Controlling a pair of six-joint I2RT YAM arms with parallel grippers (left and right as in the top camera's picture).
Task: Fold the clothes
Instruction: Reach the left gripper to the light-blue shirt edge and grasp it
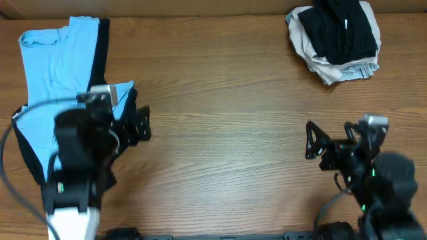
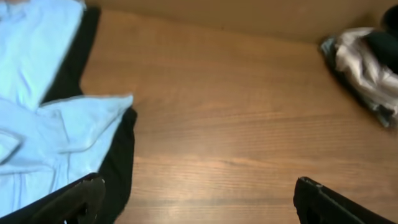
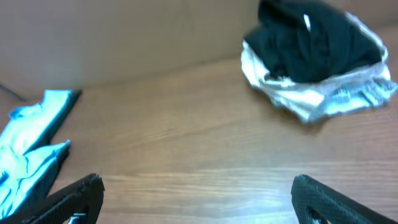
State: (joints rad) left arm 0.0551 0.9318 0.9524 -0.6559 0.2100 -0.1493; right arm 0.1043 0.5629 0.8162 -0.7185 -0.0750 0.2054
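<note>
The garment's light blue flap (image 2: 87, 123) is lying on top of the black cloth. My left gripper should keep going toward the flap's tip (image 1: 126, 87) until it closes there.
A light blue and black garment (image 1: 57, 67) lies partly folded at the left of the wooden table; it also shows in the left wrist view (image 2: 50, 118) and small in the right wrist view (image 3: 28, 155). My left gripper (image 1: 138, 125) is open and empty, over the garment's right edge, its jaws wide apart, one above the black cloth and the other over bare wood (image 2: 199, 196). My right gripper (image 1: 312, 141) is open and empty at the right front, over bare wood (image 3: 196, 193).
A pile of black and pale clothes (image 1: 337, 37) sits at the back right corner; it also shows in the right wrist view (image 3: 317, 59) and at the left wrist view's right edge (image 2: 367, 62). A brown wall runs along the table's far edge.
</note>
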